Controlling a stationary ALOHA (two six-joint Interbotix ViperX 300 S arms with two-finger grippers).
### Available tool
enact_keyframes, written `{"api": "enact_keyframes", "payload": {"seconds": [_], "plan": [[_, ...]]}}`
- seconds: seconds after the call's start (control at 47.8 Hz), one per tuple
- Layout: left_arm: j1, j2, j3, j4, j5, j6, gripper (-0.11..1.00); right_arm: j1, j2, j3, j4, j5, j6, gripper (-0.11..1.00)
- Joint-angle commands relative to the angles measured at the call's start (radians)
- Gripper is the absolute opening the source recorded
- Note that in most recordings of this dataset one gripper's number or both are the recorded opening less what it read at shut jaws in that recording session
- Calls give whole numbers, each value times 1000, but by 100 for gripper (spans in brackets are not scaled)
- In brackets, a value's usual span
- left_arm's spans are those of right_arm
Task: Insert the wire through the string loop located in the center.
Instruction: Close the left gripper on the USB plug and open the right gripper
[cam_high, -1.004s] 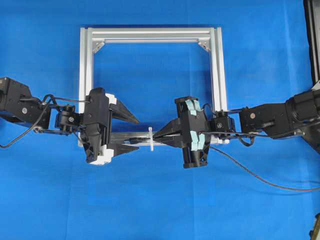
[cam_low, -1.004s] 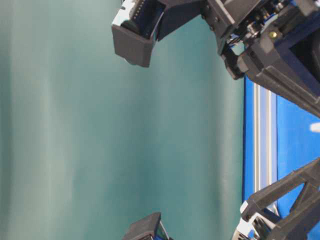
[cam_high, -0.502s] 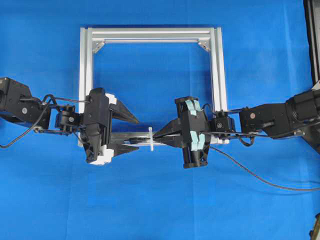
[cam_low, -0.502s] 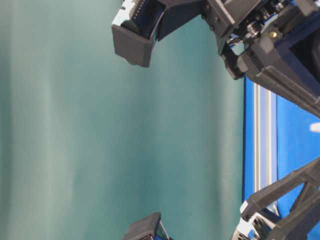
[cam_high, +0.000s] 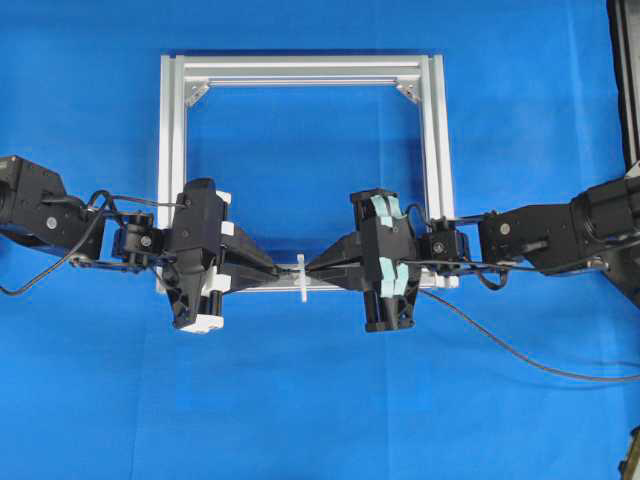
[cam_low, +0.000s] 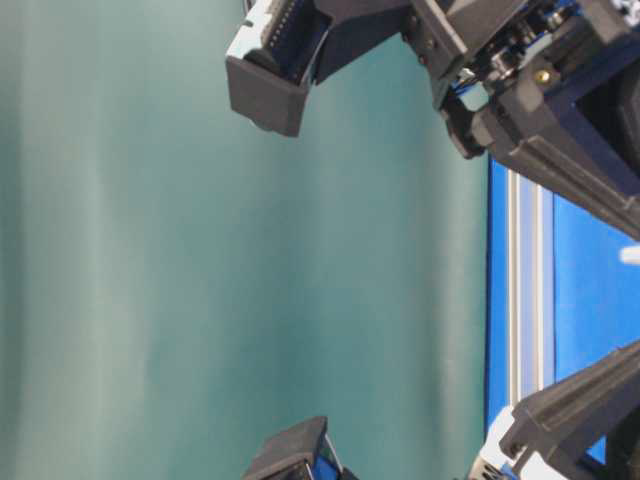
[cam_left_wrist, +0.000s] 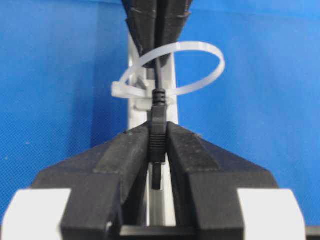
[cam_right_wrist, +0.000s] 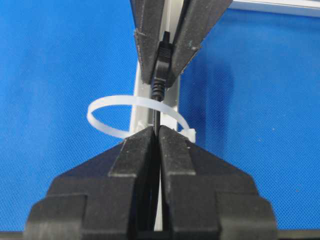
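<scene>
My left gripper is holding the plug (cam_right_wrist: 160, 75) past the loop and my right gripper is pinning the wire (cam_left_wrist: 158, 72). Next, my right gripper opens before my left gripper pulls.
The white string loop (cam_high: 301, 278) stands on the near bar of the silver frame (cam_high: 300, 70). The black wire (cam_right_wrist: 157, 117) runs through the loop (cam_left_wrist: 200, 46). My left gripper (cam_high: 275, 272) is shut on the wire's plug (cam_left_wrist: 158, 120), just left of the loop; its fingertips (cam_left_wrist: 135, 145) pinch the ribbed plug body. My right gripper (cam_high: 312, 270) is shut on the thin wire just right of the loop (cam_right_wrist: 125, 100). In the right wrist view the plug (cam_right_wrist: 162, 70) sits between the left gripper's fingers beyond the loop.
The wire's loose length (cam_high: 520, 355) trails off to the right over the blue mat. The frame's other bars lie behind the grippers. The table-level view shows only blurred arm parts (cam_low: 560, 110) and the frame edge.
My left gripper was open around the plug and has now shut on it. My right gripper stays shut on the wire in the same spot.
</scene>
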Motion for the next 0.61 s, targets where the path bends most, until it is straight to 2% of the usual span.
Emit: {"api": "enact_keyframes", "payload": {"seconds": [0.0,0.586], "plan": [[3,-12,-17,-2,-5,0,8,3,-12,-14,0,-5,0,-3],[3,-12,-17,-2,-2,0,8,12,-14,-11,-5,5,-2,-1]]}}
